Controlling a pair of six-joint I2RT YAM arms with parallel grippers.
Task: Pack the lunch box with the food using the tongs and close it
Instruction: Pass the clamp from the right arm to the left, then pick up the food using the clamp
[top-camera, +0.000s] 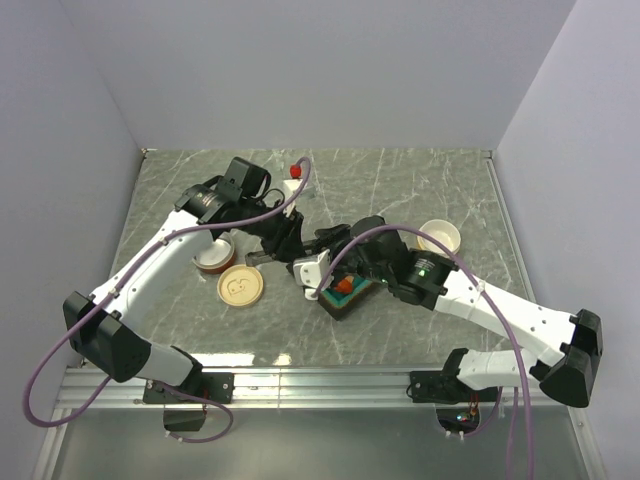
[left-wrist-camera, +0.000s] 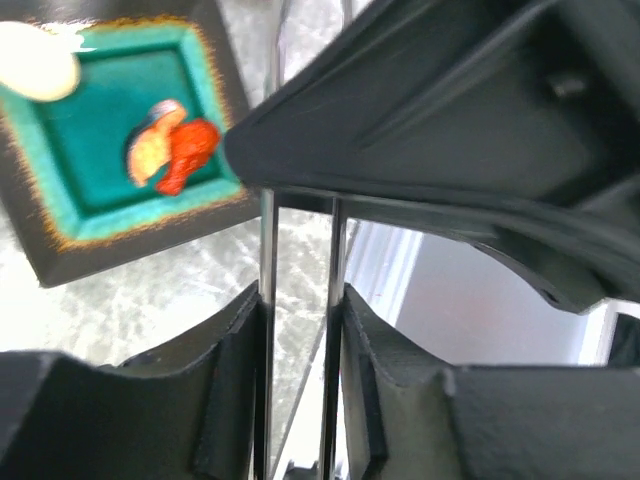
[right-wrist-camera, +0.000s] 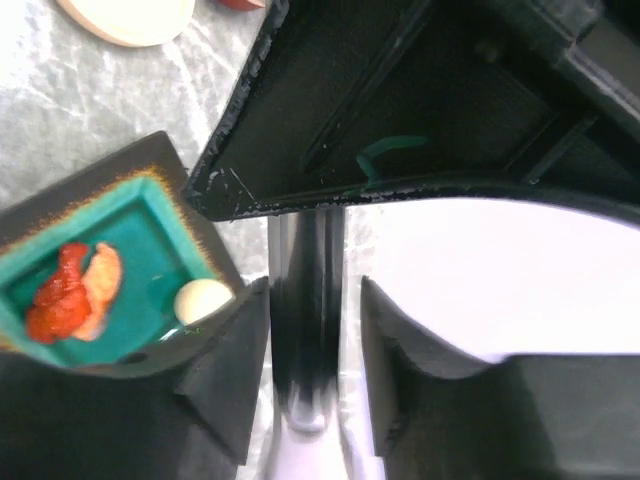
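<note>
My right gripper is over the teal dish, so it should move back out of the way before my left gripper picks up the cream egg-shaped piece with the tongs.
The tongs are two slim metal arms, and my left gripper has both between its part-open jaws. In the right wrist view, the tongs' free tip end sits between my right gripper's jaws. Those jaws are open: the left finger is against the metal, the right one stands clear. Both grippers meet over mid-table, left gripper next to right gripper. The food lies in a square teal dish: orange-red lumps and a cream egg-shaped piece. The round lunch box stands open, with its tan lid beside it.
A white cup stands at the right, behind my right arm. A small white bottle with a red top is at the back centre. The dish lies just under and in front of my right gripper.
</note>
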